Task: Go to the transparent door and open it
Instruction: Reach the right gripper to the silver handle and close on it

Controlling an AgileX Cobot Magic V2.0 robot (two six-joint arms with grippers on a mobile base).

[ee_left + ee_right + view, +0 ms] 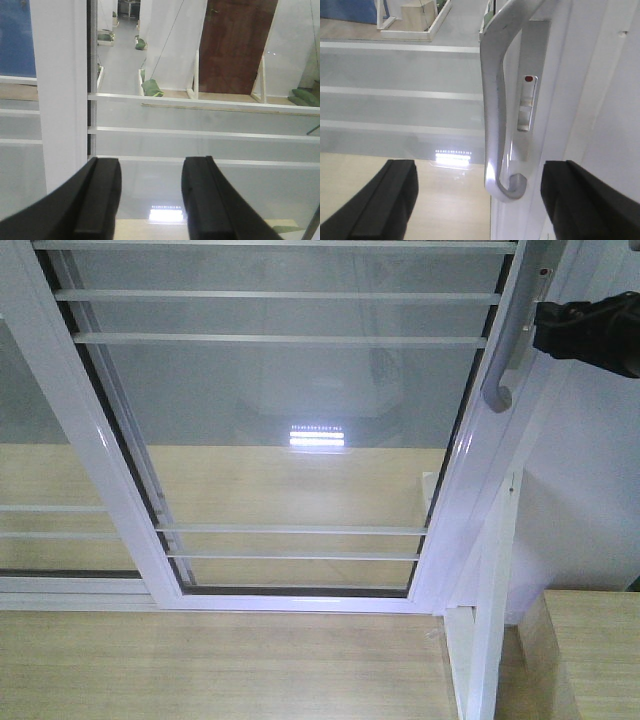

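Observation:
I see that the frames of the transparent door (295, 485) and the second glass panel overlap along a bottom bar (75, 592), so the door should slide sideways across that panel when I pull the handle.
The transparent door (290, 410) fills the front view, clear glass in a white frame crossed by thin white bars (280, 339). Its curved pale-grey handle (503, 350) runs down the right stile. In the right wrist view the handle (492, 100) stands between the wide-apart black fingers of my right gripper (479, 172), which is open and not touching it; the handle's hooked lower end (507, 189) is level with the fingertips. My left gripper (151, 165) is open too, facing the glass and bars (200, 134) beside a white stile (60, 100), holding nothing.
A second white-framed glass panel (40, 470) overlaps on the left. A latch with a red dot (529, 79) sits behind the handle. The right arm's black body (590, 332) is at top right. White wall (590, 500), a white post (490, 620) and a pale wooden block (590, 650) stand right.

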